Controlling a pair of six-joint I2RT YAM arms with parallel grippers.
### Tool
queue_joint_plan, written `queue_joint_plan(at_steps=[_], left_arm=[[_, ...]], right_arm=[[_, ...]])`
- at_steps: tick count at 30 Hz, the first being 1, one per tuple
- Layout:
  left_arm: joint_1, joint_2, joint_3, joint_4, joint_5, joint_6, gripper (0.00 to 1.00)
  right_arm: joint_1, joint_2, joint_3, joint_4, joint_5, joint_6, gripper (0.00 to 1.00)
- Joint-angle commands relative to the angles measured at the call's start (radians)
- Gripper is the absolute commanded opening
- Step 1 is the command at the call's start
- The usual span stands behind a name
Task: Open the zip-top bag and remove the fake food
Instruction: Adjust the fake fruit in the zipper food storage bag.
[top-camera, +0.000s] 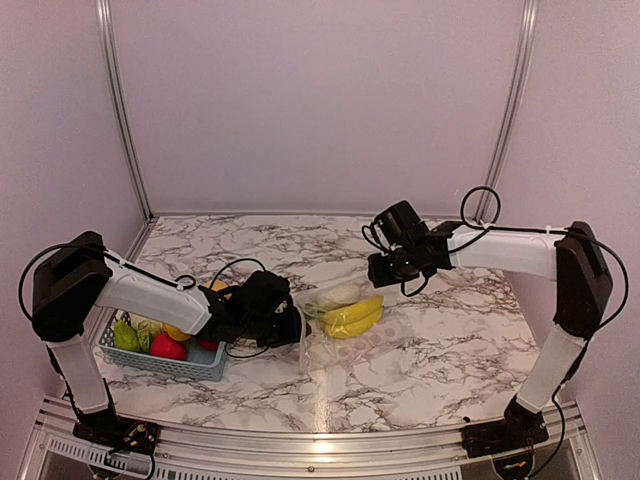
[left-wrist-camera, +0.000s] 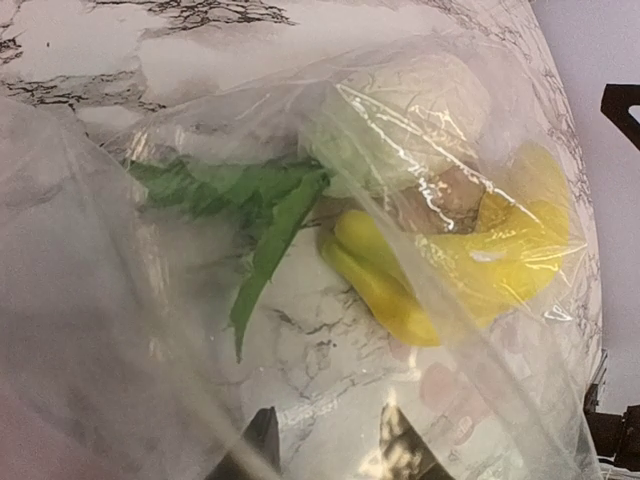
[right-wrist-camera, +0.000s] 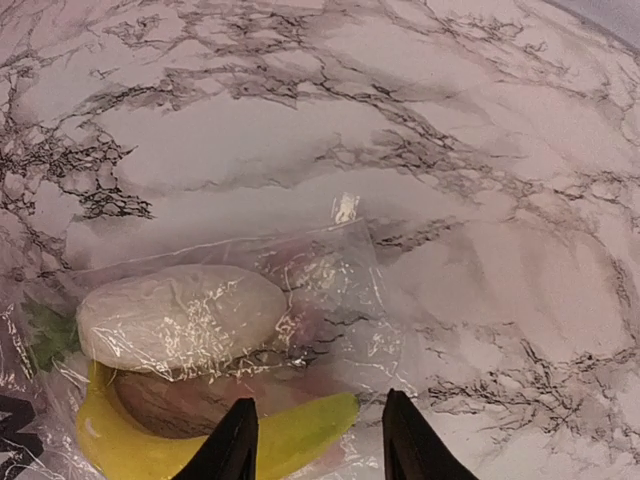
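My right gripper needs to push the banana tip (right-wrist-camera: 338, 408) through the film toward my left gripper, because the bananas (top-camera: 350, 319) are deep in the bag, past my left gripper's fingers.
The clear zip-top bag (top-camera: 385, 332) lies on the marble mid-table. Inside it are yellow bananas (top-camera: 352, 317) and a white radish (top-camera: 336, 295). My left gripper (top-camera: 288, 322) is at the bag's left end, open. In the left wrist view its fingers (left-wrist-camera: 262, 440) show through plastic film (left-wrist-camera: 90, 330), facing the bananas (left-wrist-camera: 480, 270), the radish (left-wrist-camera: 410, 110) and a green leaf (left-wrist-camera: 262, 205). My right gripper (top-camera: 385, 270) hovers open above the bag's far right side. In its wrist view (right-wrist-camera: 320, 450) the banana tip (right-wrist-camera: 305, 432) lies between the fingers, with the radish (right-wrist-camera: 180, 315) to the left.
A light blue lattice basket (top-camera: 200, 362) stands at the left front, holding a green pear (top-camera: 127, 336), a red apple (top-camera: 168, 347) and yellow fruit (top-camera: 176, 331). Purple walls with metal posts close off the back and sides.
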Motion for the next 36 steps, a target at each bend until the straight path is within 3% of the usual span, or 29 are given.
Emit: queue_joint_plan(at_steps=[1, 13, 36], left_arm=[[0.005, 0.018, 0.025, -0.011, 0.009, 0.016, 0.37], [0.005, 0.021, 0.038, -0.008, 0.018, 0.010, 0.42], [0.005, 0.032, 0.074, 0.005, 0.104, -0.020, 0.81]], right_arm=[[0.020, -0.035, -0.042, -0.015, -0.010, 0.027, 0.40], [0.029, 0.016, -0.092, 0.039, -0.044, 0.023, 0.38], [0.092, 0.037, -0.096, 0.036, -0.013, -0.022, 0.71]])
